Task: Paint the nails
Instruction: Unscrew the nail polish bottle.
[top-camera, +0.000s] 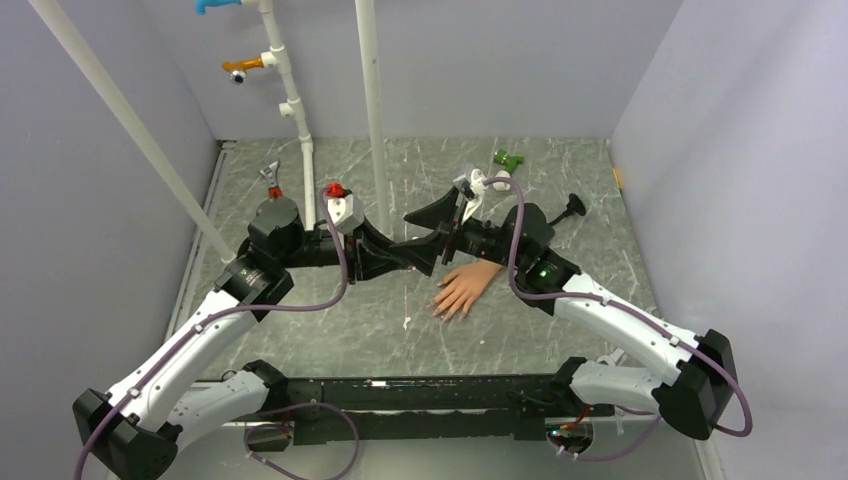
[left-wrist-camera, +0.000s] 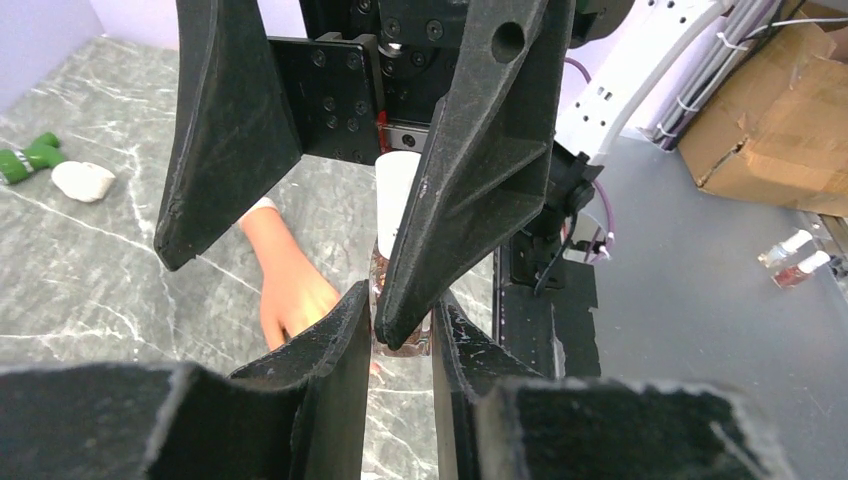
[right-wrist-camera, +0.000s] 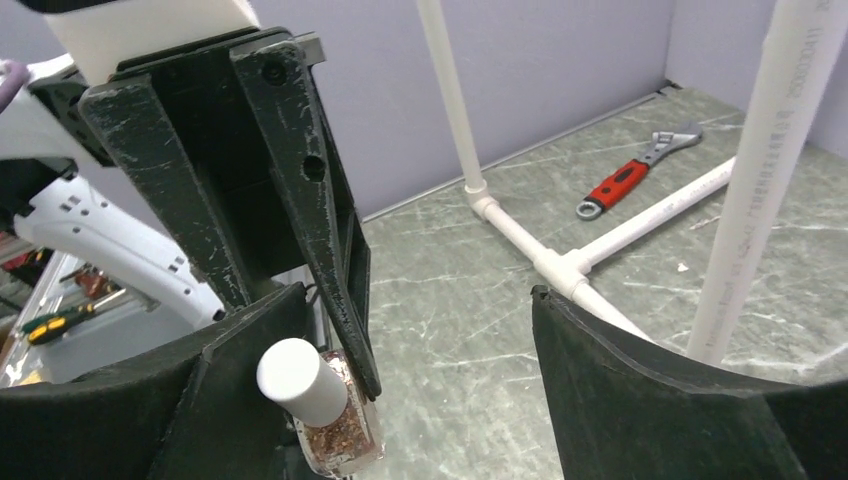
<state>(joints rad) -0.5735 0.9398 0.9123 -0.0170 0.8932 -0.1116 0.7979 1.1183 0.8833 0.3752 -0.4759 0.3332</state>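
Note:
The white cap (right-wrist-camera: 302, 382) is close against a finger of my open right gripper. Next, I get that gripper centred around the cap (left-wrist-camera: 394, 195) before it closes for the twist.
The peach mannequin hand (top-camera: 465, 288) lies flat on the table, fingers toward the arms. It also shows in the left wrist view (left-wrist-camera: 290, 290). Its nails are too small to make out clearly. My left gripper (top-camera: 418, 252) (left-wrist-camera: 400, 335) is shut on a small glitter polish bottle (left-wrist-camera: 405, 338) (right-wrist-camera: 340, 430) with a white cap (left-wrist-camera: 398, 195) (right-wrist-camera: 298, 382), held above the table just left of the hand. My right gripper (top-camera: 428, 232) (right-wrist-camera: 420, 295) is open wide. The cap stands between its fingers, close against its left finger (right-wrist-camera: 230, 400).
White PVC pipes (top-camera: 372, 110) (right-wrist-camera: 520, 235) rise behind the grippers. A red-handled wrench (top-camera: 270, 180) (right-wrist-camera: 625, 180) lies at the back left. A green piece (top-camera: 508, 160) (left-wrist-camera: 30, 157) and a white lump (left-wrist-camera: 85, 180) lie at the back. A black knob (top-camera: 575, 205) lies at the right.

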